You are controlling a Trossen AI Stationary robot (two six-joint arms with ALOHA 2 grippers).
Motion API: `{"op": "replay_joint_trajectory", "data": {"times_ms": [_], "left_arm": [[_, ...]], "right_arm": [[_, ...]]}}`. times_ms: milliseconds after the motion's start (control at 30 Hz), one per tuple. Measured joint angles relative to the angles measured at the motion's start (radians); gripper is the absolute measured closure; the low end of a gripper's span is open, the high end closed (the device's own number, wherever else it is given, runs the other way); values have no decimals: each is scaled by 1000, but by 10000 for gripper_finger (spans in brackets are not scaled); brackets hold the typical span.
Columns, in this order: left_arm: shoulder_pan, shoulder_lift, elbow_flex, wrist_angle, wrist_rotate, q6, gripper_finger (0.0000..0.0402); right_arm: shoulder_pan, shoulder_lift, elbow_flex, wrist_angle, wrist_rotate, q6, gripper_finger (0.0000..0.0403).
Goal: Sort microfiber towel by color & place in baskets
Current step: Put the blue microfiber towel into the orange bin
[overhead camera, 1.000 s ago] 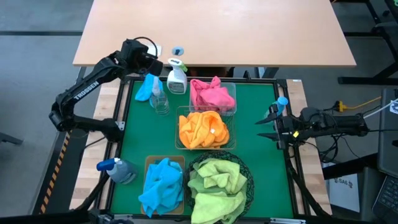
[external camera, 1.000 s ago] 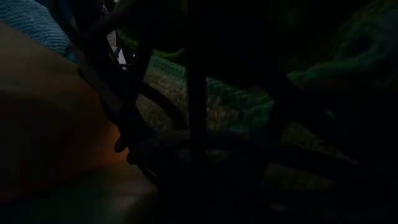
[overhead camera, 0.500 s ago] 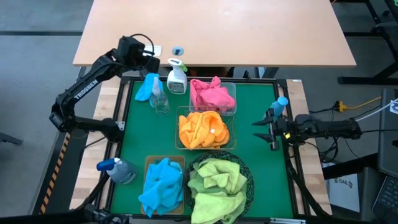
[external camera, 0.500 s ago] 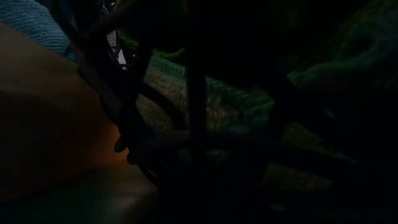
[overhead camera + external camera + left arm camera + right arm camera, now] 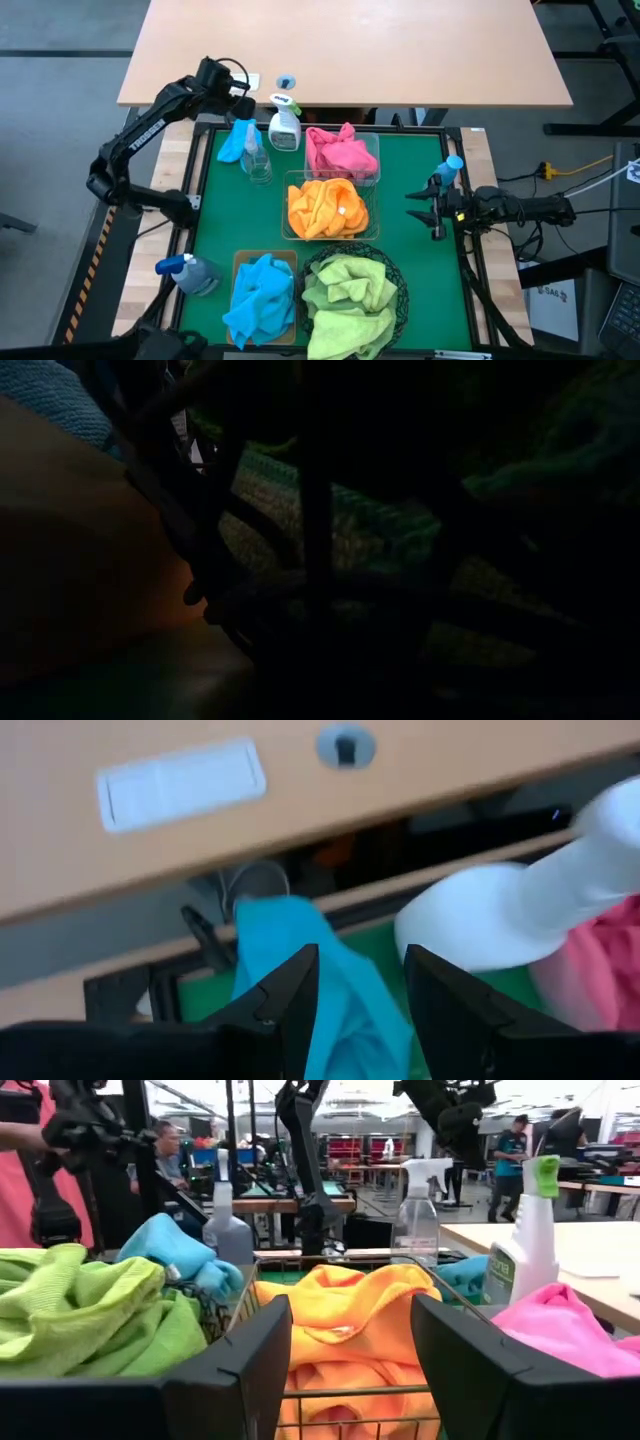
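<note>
My left gripper should keep going down, as the blue towel is clear of the white spray bottle and in line with the gripper's open fingers, until the fingers are on both sides of its middle.
Four baskets hold towels in the high view. A pale basket has the pink towel. A wire basket has the orange towel. The tan bin has blue towels. The round black mesh basket has green towels. My left gripper is open at the table's far left corner, beyond a blue-triggered spray bottle. My right gripper is open at the right edge and points level at the orange towel. Neither touches anything.
Spray bottles stand around the baskets: a white one with a green trigger, a clear one, one near the left edge and one by the right gripper. A wooden table lies beyond. People show in the room.
The right gripper has slid a little toward the table's left, closer to the orange towel's basket, and has stayed open. The left arm's gripper has shifted slightly at the far left corner. No towel or basket has moved.
</note>
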Motion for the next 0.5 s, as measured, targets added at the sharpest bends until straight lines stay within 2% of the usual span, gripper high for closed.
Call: {"op": "replay_joint_trajectory", "data": {"times_ms": [133,333,500], "left_arm": [[33,67,0,-17,60,0,258],[85,187,0,-22,180,-1,258],[110,279,0,-35,197,-1,258]], "right_arm": [[0,1,-51,92,8,3,198],[0,1,-51,77,13,21,198],[0,1,-51,58,12,22,198]]}}
